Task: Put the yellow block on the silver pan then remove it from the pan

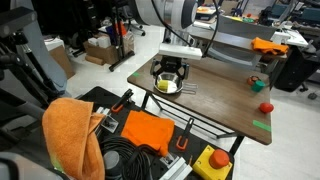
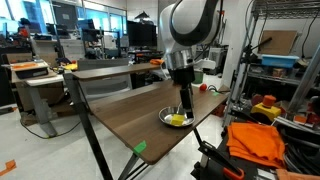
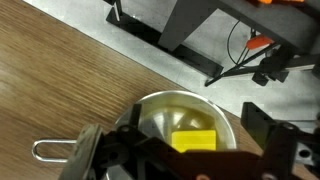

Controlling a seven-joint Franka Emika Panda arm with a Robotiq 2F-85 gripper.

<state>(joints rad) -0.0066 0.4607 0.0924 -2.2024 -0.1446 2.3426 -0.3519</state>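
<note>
The robot's gripper is tilted over the silver pan with a finger next to the pan's rim (image 3: pixel 236 122), so it should rise clear and straighten up above the yellow block (image 3: pixel 193 140) before it grips the block.
The yellow block (image 3: pixel 195 140) lies inside the silver pan (image 3: pixel 160 105), toward the pan's near side. The pan's wire handle (image 3: pixel 50 150) points left in the wrist view. The pan stands on the wooden table in both exterior views (image 1: pixel 168 88) (image 2: pixel 170 121), with the yellow block (image 1: pixel 163 85) (image 2: pixel 179 120) showing in it. My gripper (image 3: pixel 176 133) hangs just above the pan (image 1: pixel 170 72) (image 2: pixel 184 105). Its fingers are spread wide on either side of the block and do not touch it.
A small red round object (image 1: pixel 266 107), a green object (image 1: pixel 257 83) and green tape (image 1: pixel 261 124) (image 2: pixel 140 149) are on the table. An orange cloth (image 1: pixel 72 135) and a yellow box with a red button (image 1: pixel 213 162) sit below the table's near edge.
</note>
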